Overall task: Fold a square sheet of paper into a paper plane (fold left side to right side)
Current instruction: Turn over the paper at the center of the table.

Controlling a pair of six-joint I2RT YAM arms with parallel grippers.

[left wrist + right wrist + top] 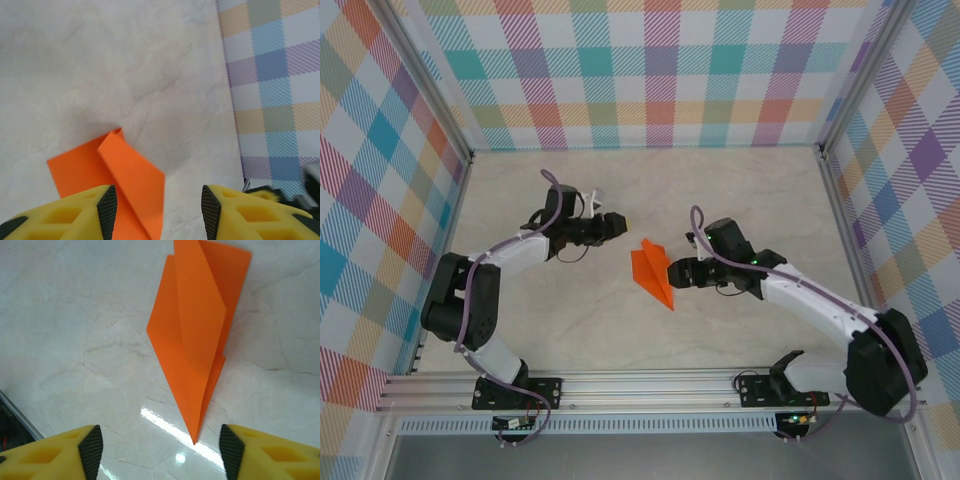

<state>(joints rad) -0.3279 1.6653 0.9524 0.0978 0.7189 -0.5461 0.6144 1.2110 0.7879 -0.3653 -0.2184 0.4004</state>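
The paper plane's raised flap (140, 182) keeps its straight crease on its own, so I expect the paper plane to stay stiff and hold its folds when I pick it up.
The square sheet of paper is folded into a narrow orange paper plane (652, 270) that lies flat on the pale marble table (740, 190) between the two arms, its point toward the near right. My left gripper (617, 222) hovers just up-left of the plane's wide tail. In the left wrist view, that gripper (159, 210) is open over the tail of the plane (125, 180), gripping nothing. My right gripper (670, 272) sits at the plane's right edge. In the right wrist view, it (157, 450) stands open, with the plane's (192, 330) tip pointing into the gap, untouched.
Plaid walls (650, 70) enclose the table at the back and on both sides. An aluminium rail (650, 385) with the arm bases runs along the near edge. The plaid wall (272, 90) stands well away from the left gripper.
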